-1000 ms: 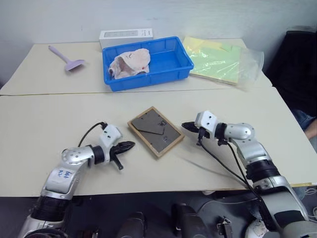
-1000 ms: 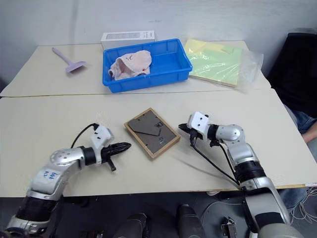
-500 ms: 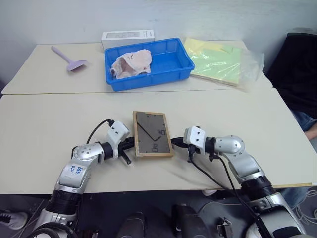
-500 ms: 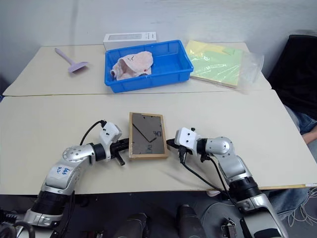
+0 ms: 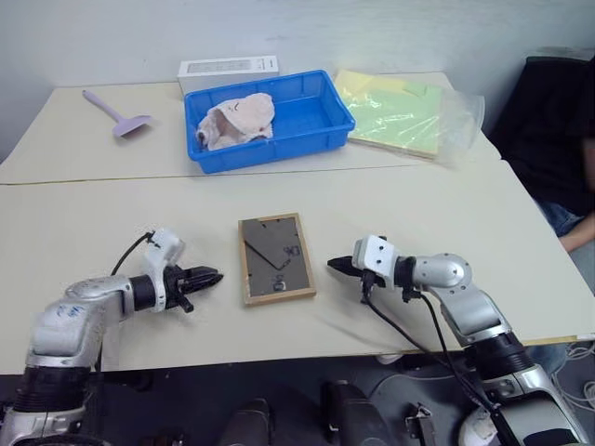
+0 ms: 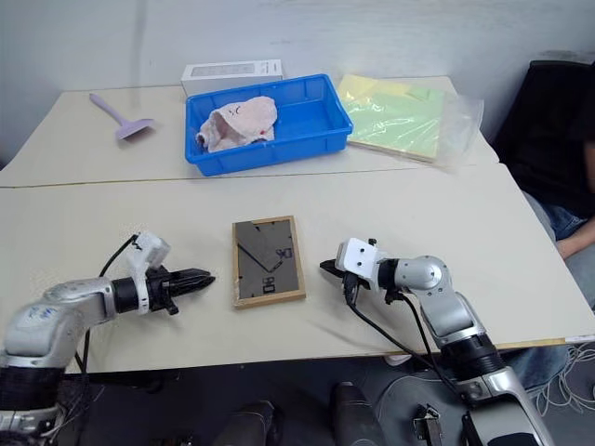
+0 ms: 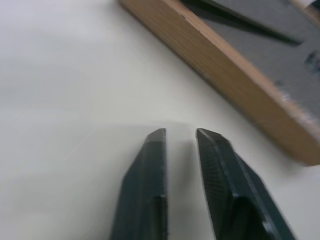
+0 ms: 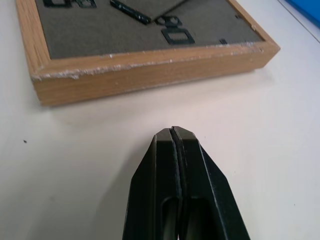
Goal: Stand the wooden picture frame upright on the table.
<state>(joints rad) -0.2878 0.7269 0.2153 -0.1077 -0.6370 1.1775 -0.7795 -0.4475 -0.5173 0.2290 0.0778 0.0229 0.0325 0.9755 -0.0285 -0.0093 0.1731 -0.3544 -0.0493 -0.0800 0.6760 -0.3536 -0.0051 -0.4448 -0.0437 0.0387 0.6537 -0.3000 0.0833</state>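
Note:
The stand lies folded against the frame's back (image 5: 285, 251), so my right gripper should take the stand (image 5: 267, 245) and open it while my left gripper steadies the frame.
The wooden picture frame (image 5: 276, 258) lies flat on the table (image 5: 446, 214), dark grey back and folded stand facing up. My left gripper (image 5: 209, 276) is moving just above the table a short way off the frame's left side. It points at the frame, and its fingers (image 7: 152, 165) stand slightly apart with nothing between them. In the left wrist view the frame's wooden edge (image 7: 225, 75) runs just beyond the tips. My right gripper (image 5: 335, 265) is shut, its tip a small gap from the frame's right side (image 8: 150, 70).
A blue bin (image 5: 330, 121) holding a pinkish cloth (image 5: 232, 119) stands behind the frame across the table seam. A white box (image 5: 228, 68), a purple scraper (image 5: 116, 116) and bagged yellow-green sheets (image 5: 404, 111) lie at the back. A person's arm (image 5: 578, 237) shows far right.
Both grippers pushed the frame round from slanted to square. Since then my left gripper has drawn back to the left and parted its fingers. The right gripper stands just off the frame.

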